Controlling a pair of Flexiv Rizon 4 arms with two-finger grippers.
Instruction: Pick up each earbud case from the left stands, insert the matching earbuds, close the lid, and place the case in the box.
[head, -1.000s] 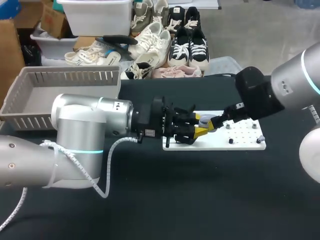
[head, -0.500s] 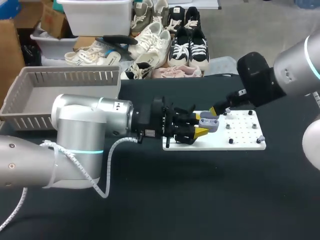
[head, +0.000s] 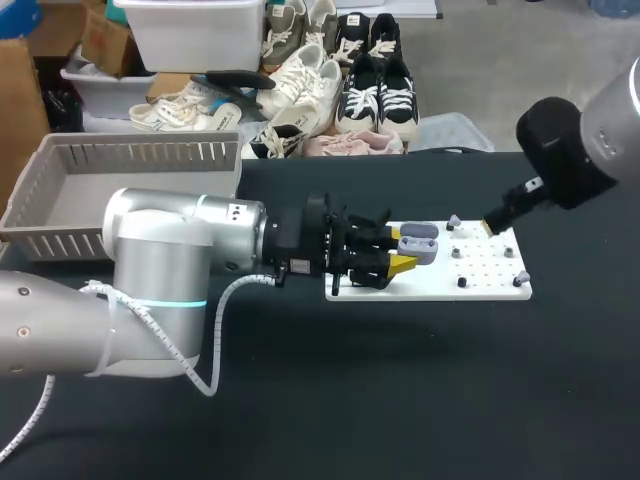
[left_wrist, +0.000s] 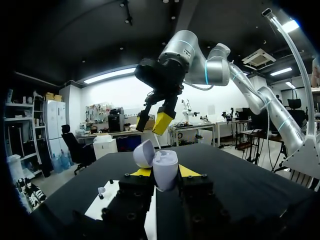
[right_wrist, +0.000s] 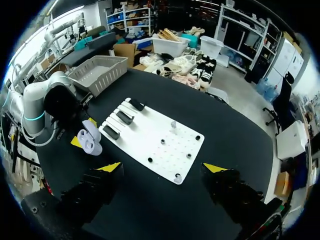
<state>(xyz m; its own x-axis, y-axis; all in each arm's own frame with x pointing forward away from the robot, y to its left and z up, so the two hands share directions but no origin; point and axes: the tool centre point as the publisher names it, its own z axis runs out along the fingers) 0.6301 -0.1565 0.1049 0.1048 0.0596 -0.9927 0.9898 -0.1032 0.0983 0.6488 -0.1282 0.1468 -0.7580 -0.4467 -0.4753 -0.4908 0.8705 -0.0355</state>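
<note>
The small lavender earbud is sitting over a dark peg (head: 517, 282), so the earbud will come off and the peg will stay in the board when I lift.
My left gripper (head: 397, 251) is shut on a lavender earbud case (head: 416, 243), held over the left end of the white board (head: 430, 285). In the left wrist view the case (left_wrist: 164, 169) stands between the yellow tips with its lid (left_wrist: 143, 153) swung open. My right gripper (head: 496, 222) hangs open above the board's right half, apart from the case; it shows in the left wrist view as the right gripper (left_wrist: 156, 117) high ahead. Its own view looks down on the board (right_wrist: 145, 142), the case (right_wrist: 89, 141) and small earbuds (right_wrist: 174, 124) on pegs. Nothing sits between the right gripper's (right_wrist: 163, 168) fingers.
A grey slatted basket (head: 130, 160) stands at the table's far left. Black stands (right_wrist: 124, 118) sit on the board's left part. Several dark pegs and small earbuds (head: 453, 221) dot the right part. Black tabletop (head: 420, 390) lies in front.
My right gripper has drawn back from the open case, moving right and upward over the board's right half. The left gripper has stayed still, while the case's lid has swung open.
</note>
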